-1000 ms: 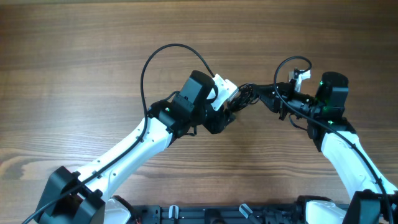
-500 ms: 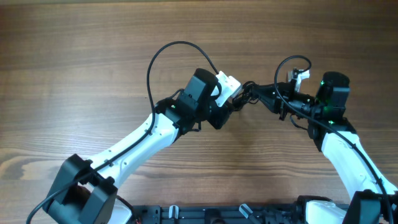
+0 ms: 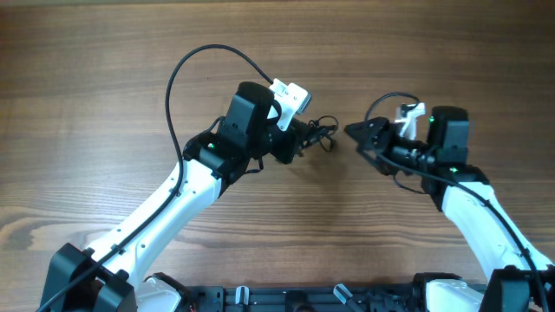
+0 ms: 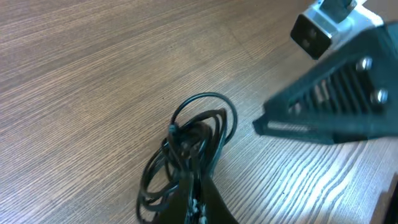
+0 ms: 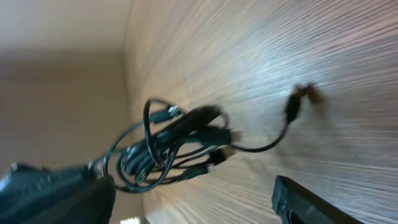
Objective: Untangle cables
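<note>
My right gripper should take the loose cable loops (image 3: 329, 129) first, because the tangled cable heap (image 3: 314, 136) hangs whole from my left gripper. Then my left gripper should pull its cable ends away.
The cables (image 3: 322, 133) are a small bunch of thin black loops held above the wooden table, between my two grippers. My left gripper (image 3: 301, 144) is shut on the near end of that bunch. In the left wrist view the cables (image 4: 186, 142) fan out from the closed left gripper (image 4: 196, 200). My right gripper (image 3: 360, 141) stands open just right of the bunch and apart from it. In the right wrist view the cables (image 5: 163, 149) hang blurred ahead of the open right gripper (image 5: 186, 199), with one loose plug end (image 5: 292, 107) trailing to the right.
The wooden table (image 3: 104, 78) stretches all round the arms. A thick black wire (image 3: 182, 69) arches up and left from my left arm. Dark arm mounts (image 3: 286, 299) line the near edge. The right gripper's body (image 4: 336, 106) fills the upper right of the left wrist view.
My right gripper has opened and let go of the cables. My left gripper closed on the bunch and carried it left, away from the right gripper.
</note>
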You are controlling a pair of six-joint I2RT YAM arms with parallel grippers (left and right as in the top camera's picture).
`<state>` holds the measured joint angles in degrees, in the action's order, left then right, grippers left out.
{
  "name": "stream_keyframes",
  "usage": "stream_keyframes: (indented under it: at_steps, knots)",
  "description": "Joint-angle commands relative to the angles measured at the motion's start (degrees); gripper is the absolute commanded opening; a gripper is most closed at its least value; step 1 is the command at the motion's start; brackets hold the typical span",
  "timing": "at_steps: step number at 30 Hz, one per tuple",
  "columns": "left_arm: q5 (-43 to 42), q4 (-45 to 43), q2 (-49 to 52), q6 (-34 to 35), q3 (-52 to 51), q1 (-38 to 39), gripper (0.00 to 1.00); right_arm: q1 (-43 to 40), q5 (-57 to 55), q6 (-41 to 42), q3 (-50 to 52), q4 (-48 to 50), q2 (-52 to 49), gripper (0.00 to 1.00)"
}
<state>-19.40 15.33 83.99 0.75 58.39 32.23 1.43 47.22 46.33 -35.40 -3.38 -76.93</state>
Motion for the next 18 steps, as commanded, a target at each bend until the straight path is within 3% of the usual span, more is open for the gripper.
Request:
stream_keyframes:
  at_steps: [1,5,11,14,15,17,18]
  knots:
    - [-0.1,-0.1,-0.7,0.6,-0.3,0.0,0.04,5.2,-9.0,4.3,-0.6,0.3,0.2,0.76]
    - [-0.1,2.6,0.0,1.7,-0.3,0.2,0.04,8.8,-11.6,17.7,-0.6,2.5,0.2,0.64]
    - [-0.7,3.4,0.3,3.2,-0.3,1.8,0.04,13.4,-16.2,26.1,-0.6,4.3,-3.0,0.62]
    - [-0.7,3.8,1.2,3.2,-0.3,3.3,0.04,14.4,-16.3,27.3,-0.6,8.3,-7.8,0.57]
    - [-0.7,3.9,1.7,3.2,-0.3,3.7,0.04,14.5,-16.3,27.4,-0.6,10.0,-9.7,0.52]
    - [-0.7,3.8,2.8,3.2,-0.3,4.0,0.04,14.5,-16.3,27.8,-0.6,11.9,-12.8,0.26]
    - [-0.6,4.2,3.5,3.2,-0.3,4.0,0.04,14.5,-16.6,27.8,-0.6,12.6,-14.3,0.06]
